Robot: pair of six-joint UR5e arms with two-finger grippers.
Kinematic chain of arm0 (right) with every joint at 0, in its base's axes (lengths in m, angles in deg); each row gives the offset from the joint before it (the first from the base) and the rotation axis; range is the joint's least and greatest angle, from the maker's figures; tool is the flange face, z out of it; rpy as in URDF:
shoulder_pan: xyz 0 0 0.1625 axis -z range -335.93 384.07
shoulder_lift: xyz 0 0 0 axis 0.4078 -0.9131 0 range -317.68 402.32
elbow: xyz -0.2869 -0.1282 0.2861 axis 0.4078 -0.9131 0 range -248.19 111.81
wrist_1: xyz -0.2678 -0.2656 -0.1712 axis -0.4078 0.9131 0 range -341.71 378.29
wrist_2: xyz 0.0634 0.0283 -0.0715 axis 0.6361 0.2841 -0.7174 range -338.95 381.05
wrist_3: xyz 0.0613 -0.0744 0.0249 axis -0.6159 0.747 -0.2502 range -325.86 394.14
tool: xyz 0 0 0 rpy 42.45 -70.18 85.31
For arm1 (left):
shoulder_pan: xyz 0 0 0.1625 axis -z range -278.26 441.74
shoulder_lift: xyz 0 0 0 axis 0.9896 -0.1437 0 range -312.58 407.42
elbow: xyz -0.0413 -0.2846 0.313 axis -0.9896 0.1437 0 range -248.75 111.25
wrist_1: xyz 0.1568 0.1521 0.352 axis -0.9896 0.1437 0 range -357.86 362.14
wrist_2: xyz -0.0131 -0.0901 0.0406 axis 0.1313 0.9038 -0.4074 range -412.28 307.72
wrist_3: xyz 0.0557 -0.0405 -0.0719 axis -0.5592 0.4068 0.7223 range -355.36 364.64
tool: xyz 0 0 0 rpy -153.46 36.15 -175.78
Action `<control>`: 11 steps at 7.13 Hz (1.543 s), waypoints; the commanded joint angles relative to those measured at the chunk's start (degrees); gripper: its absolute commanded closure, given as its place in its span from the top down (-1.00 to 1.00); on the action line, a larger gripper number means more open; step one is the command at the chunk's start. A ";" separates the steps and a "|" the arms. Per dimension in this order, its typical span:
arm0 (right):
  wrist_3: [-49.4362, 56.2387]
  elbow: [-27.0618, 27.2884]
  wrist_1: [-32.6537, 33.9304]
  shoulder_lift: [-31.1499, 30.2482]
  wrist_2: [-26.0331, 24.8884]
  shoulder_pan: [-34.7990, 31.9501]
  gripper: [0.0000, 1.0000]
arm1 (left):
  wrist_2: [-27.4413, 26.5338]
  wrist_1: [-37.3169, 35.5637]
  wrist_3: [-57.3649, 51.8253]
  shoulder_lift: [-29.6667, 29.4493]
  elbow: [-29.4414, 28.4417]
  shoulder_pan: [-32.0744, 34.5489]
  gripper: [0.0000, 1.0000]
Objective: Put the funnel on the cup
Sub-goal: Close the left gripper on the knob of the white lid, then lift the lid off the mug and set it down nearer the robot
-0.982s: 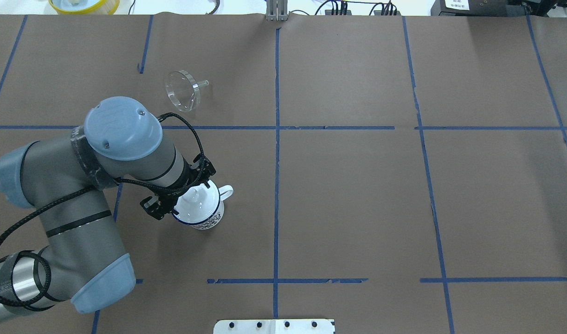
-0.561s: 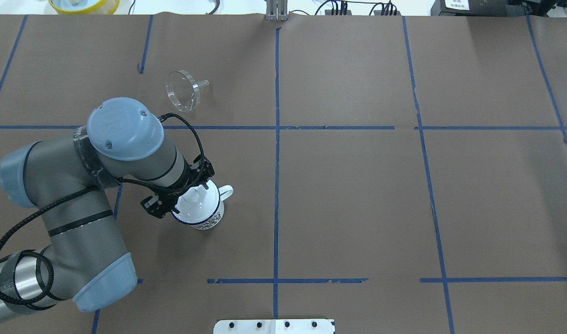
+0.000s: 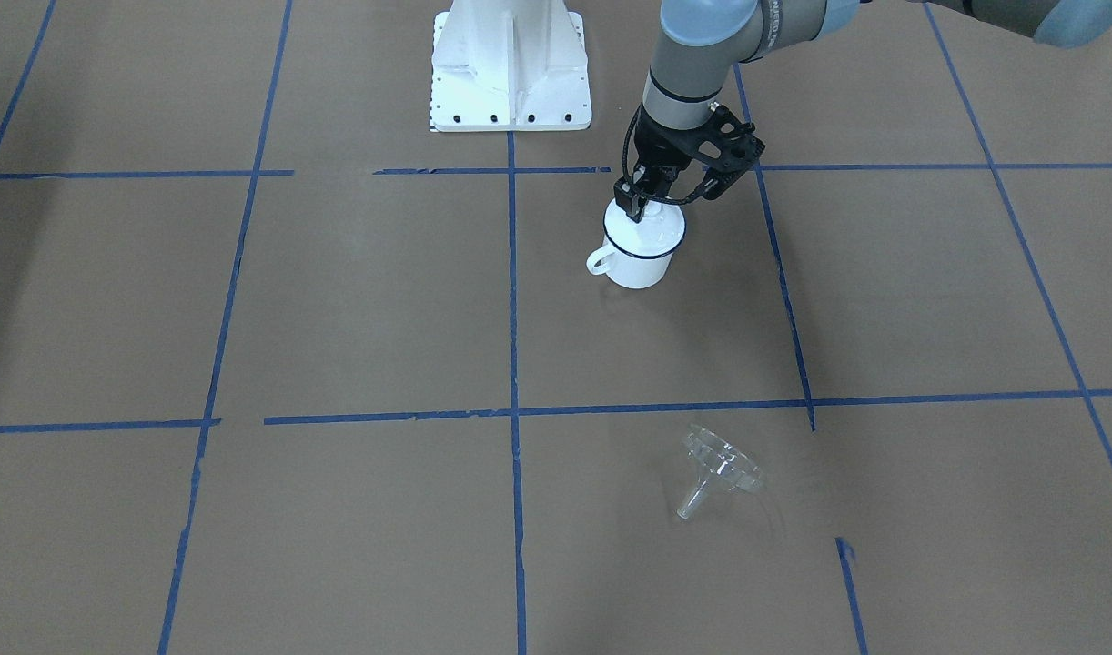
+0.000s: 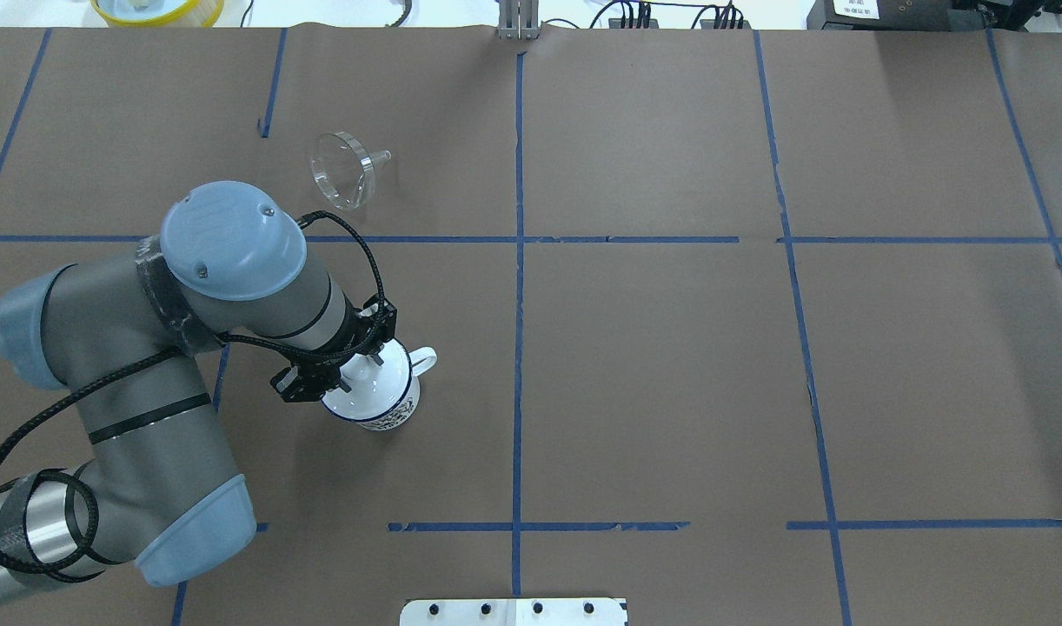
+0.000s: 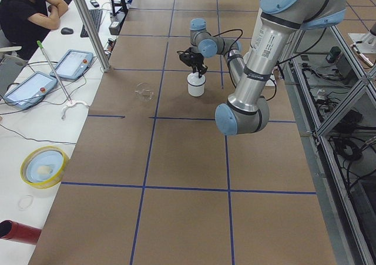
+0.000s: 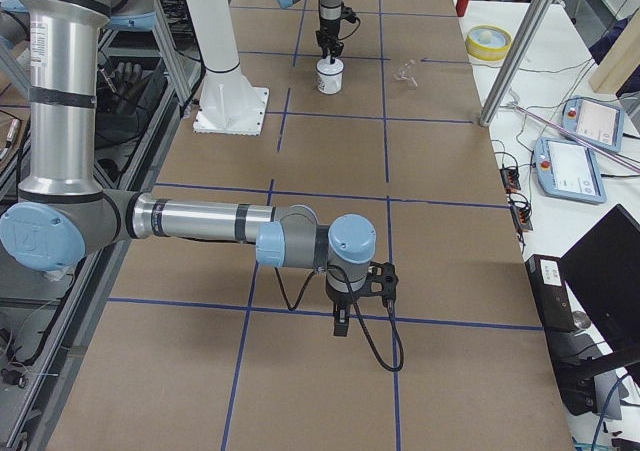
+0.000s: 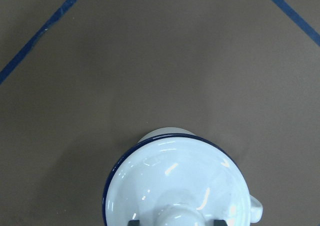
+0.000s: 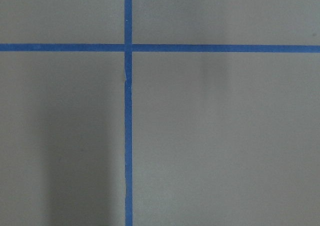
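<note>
My gripper will lift the knob, and the white lid (image 3: 639,234) will come off and leave the cup standing, because the blue rim (image 3: 641,256) shows around the lid.
The cup (image 4: 390,402) is a white enamel mug with a blue rim, standing upright left of the table's middle. A white knobbed lid (image 7: 170,178) sits on it. My left gripper (image 4: 361,358) hangs straight over the lid, jaws on either side of the knob with small gaps showing in the left wrist view, and it is closing. The clear funnel (image 4: 344,169) lies on its side farther from the robot, spout pointing right; it also shows in the front-facing view (image 3: 720,468). My right gripper (image 6: 340,323) hovers high over bare table far away, wide open.
The robot's white base plate (image 3: 510,68) stands at the table's near edge. A yellow-rimmed bowl (image 4: 157,9) and cables lie beyond the far edge. Blue tape lines (image 4: 518,261) cross the brown table cover. An operator sits at the side bench (image 5: 29,12).
My left gripper's jaws have drawn in closer around the lid's knob. The cup, the lid and the funnel have not moved.
</note>
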 commanded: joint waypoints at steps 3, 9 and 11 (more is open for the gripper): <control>0.00 0.00 0.00 0.00 0.00 0.00 1.00 | 0.09 -8.23 -0.19 -1.51 8.76 5.46 -1.00; 0.00 0.00 0.00 0.00 0.00 0.00 1.00 | 4.03 13.06 0.15 22.94 11.11 1.09 -1.00; 0.00 -0.08 0.00 0.00 0.00 0.00 1.00 | 5.36 19.83 2.79 23.87 6.07 0.46 -1.00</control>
